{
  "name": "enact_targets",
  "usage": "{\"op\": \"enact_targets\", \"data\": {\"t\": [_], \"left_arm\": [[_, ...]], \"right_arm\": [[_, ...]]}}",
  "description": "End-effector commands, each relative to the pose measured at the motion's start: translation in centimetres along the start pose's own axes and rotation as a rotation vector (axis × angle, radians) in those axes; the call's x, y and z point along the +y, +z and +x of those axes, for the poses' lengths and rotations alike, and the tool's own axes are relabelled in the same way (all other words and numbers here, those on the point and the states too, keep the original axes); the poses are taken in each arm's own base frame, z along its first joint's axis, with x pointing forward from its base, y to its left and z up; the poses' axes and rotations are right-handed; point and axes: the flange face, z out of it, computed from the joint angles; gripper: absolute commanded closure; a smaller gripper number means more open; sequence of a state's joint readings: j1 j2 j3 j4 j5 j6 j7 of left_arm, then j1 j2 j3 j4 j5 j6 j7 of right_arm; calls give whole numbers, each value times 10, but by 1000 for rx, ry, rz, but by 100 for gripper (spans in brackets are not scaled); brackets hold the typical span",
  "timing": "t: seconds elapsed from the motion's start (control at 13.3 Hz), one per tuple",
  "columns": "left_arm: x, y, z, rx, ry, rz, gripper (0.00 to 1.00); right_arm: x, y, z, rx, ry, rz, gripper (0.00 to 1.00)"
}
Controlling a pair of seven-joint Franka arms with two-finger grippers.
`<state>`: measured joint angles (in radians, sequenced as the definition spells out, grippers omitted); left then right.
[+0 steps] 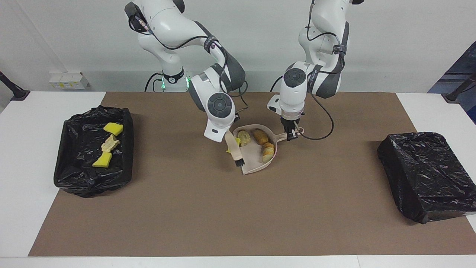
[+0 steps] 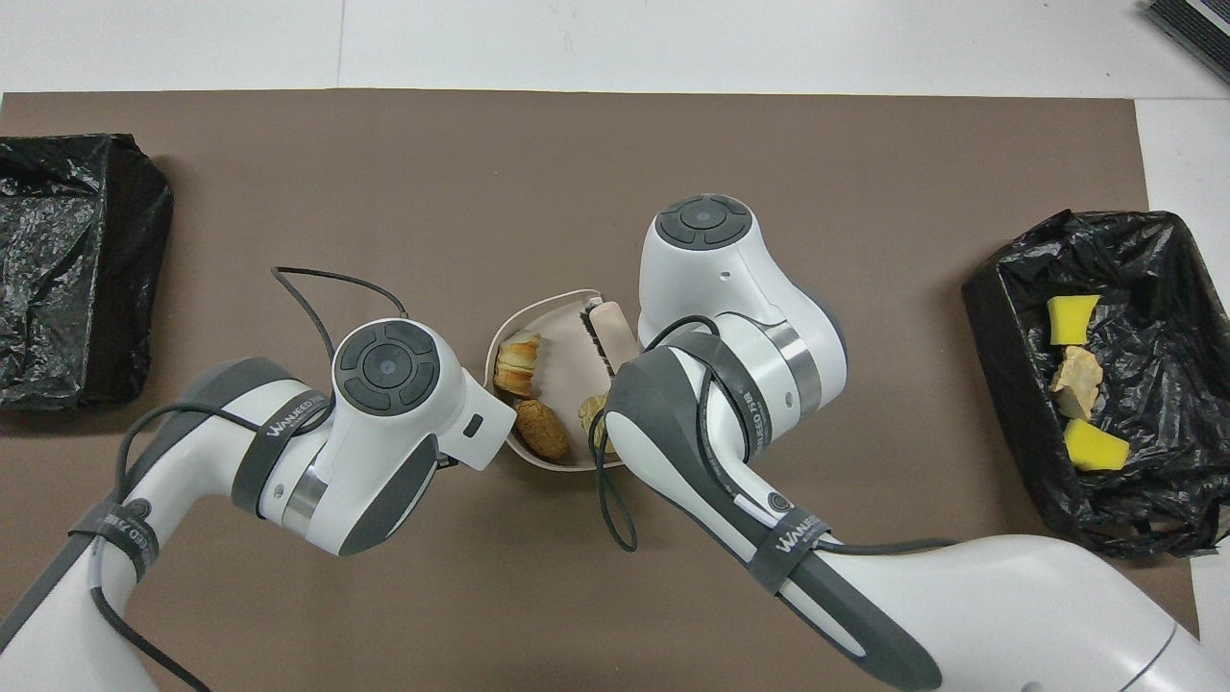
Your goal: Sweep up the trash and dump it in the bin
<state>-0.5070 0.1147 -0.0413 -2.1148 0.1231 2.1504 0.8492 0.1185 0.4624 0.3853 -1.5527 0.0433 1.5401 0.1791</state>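
Note:
Next, I sweep the brush inward with my right gripper and push the yellow sponge chunk in among the lumps before dumping, because the chunk is still at the dustpan's open edge.
My left gripper is shut on the handle of the beige dustpan, over the middle of the mat. The pan holds a tan lump, a brown lump and a bread piece. My right gripper is shut on the brush, whose black bristles rest at the pan's open edge. A yellow sponge chunk shows partly beside the brush. In the overhead view the dustpan, brush and lumps show between the two arms, which hide both grippers.
An open bin lined with a black bag stands at the right arm's end of the table; it holds two yellow chunks and a tan lump. It also shows in the overhead view. A second black-bagged bin stands at the left arm's end.

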Motion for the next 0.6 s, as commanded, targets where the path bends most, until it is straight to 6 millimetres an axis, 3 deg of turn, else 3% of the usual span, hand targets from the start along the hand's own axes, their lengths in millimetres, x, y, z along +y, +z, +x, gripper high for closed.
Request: {"op": "enact_targets", "data": {"t": [0.0,0.08,0.23,0.53], "left_arm": [[6,-1,-2,20,44,2,100],[8,-2,1,19,50,2,100],[12,-3,2,12,56,-5,100],[14,-3,0,-2,57,-22,100]], "right_arm": [[40,4,-1,-22,81,-47,100],[54,22,-4,-58,120,-48,100],[31,54,-6,-102,175,-71,100],[-19,62,-8,-108,194,89,100]]}}
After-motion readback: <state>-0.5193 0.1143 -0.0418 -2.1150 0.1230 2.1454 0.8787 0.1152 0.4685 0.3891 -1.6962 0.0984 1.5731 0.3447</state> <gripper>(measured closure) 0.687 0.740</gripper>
